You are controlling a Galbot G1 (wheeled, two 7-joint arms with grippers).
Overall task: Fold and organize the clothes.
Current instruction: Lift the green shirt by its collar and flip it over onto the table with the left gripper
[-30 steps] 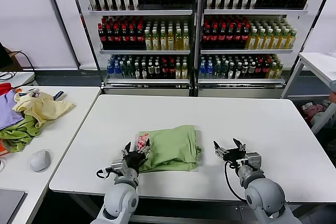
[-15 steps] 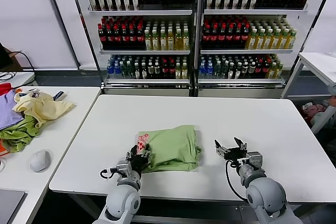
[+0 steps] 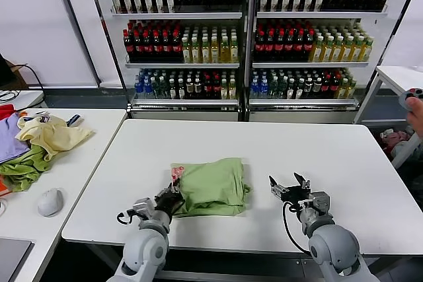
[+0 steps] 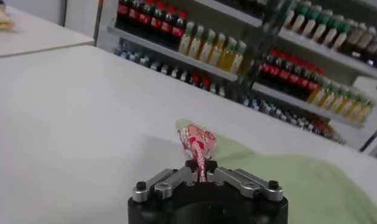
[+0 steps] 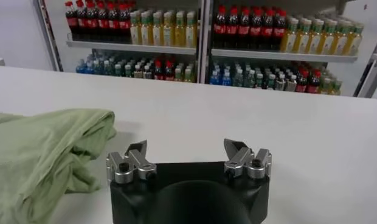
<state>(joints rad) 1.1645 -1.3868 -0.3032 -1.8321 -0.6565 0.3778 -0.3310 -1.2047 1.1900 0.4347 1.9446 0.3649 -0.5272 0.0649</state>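
Note:
The green shirt is lying plain side (image 3: pixel 213 187) up with its print below, so the robot's left gripper should swing the printed edge (image 3: pixel 177 172) over toward the right gripper to flip the shirt.
The light sage-green shirt (image 3: pixel 213 186) lies folded near the front of the white table (image 3: pixel 277 146). Its red-and-white printed part (image 3: pixel 176 174) sticks up at its left edge. My left gripper (image 3: pixel 173 197) is at the shirt's left edge and is shut on that printed fabric (image 4: pixel 197 141), which rises between the closed jaws in the left wrist view (image 4: pixel 200 170). My right gripper (image 3: pixel 289 187) is open and empty above the table, to the right of the shirt. In the right wrist view (image 5: pixel 187 157) the shirt (image 5: pixel 42 152) lies to one side of it, apart.
A side table on the left (image 3: pixel 73 183) holds a pale yellow garment (image 3: pixel 49 133), green and purple garments (image 3: pixel 20 163) and a grey mouse (image 3: pixel 50 201). Shelves of bottles (image 3: pixel 244 37) stand behind the table. A person's hand (image 3: pixel 414 104) shows at the far right.
My left gripper has closed on the printed fabric and moved slightly left with it, and the shirt has shifted slightly left. The right gripper has stayed in place.

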